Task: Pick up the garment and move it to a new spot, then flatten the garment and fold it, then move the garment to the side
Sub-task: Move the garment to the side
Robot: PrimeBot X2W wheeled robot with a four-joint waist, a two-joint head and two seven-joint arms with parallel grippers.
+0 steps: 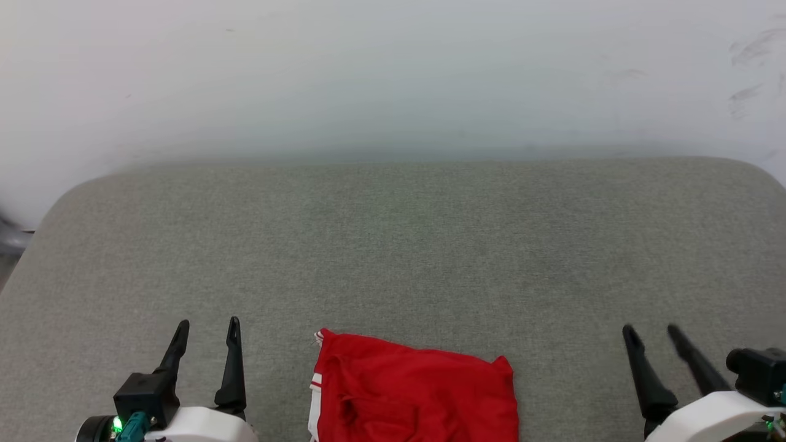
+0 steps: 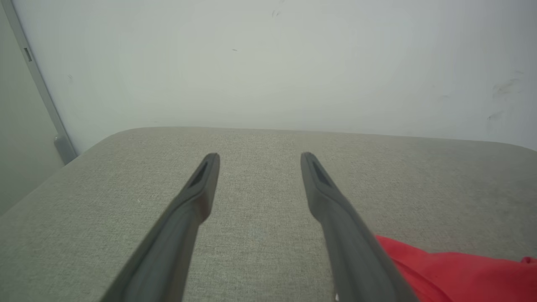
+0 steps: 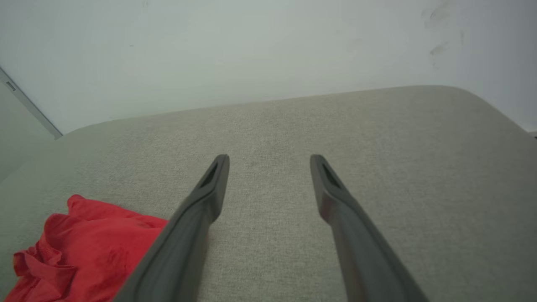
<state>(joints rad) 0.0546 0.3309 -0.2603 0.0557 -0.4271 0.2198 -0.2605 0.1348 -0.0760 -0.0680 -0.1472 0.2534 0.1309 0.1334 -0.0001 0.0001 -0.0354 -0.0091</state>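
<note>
My gripper will pull the garment [image 1: 427,387] aside. The garment lies bunched in a compact heap [image 1: 377,414], so it will come along still bunched, with its striped trim trailing.
The garment [image 1: 414,390], bright red with a white strip and striped trim along its left edge, lies bunched at the near middle of the grey fabric surface [image 1: 393,245], cut off by the head view's bottom edge. My left gripper [image 1: 207,328] stands open to the left of it, apart from the cloth. To its right, my right gripper [image 1: 653,334] is open too, with a wide gap to the fabric. In the left wrist view the garment [image 2: 453,272] peeks out past the right finger of the left gripper [image 2: 259,158]. In the right wrist view the garment [image 3: 88,251] lies left of the right gripper [image 3: 269,160].
A pale wall [image 1: 393,73] rises right behind the surface's far edge, with dark scuffs [image 1: 749,67] at upper right. The surface's back corners are rounded. A grey metal post [image 2: 42,88] stands off its far left.
</note>
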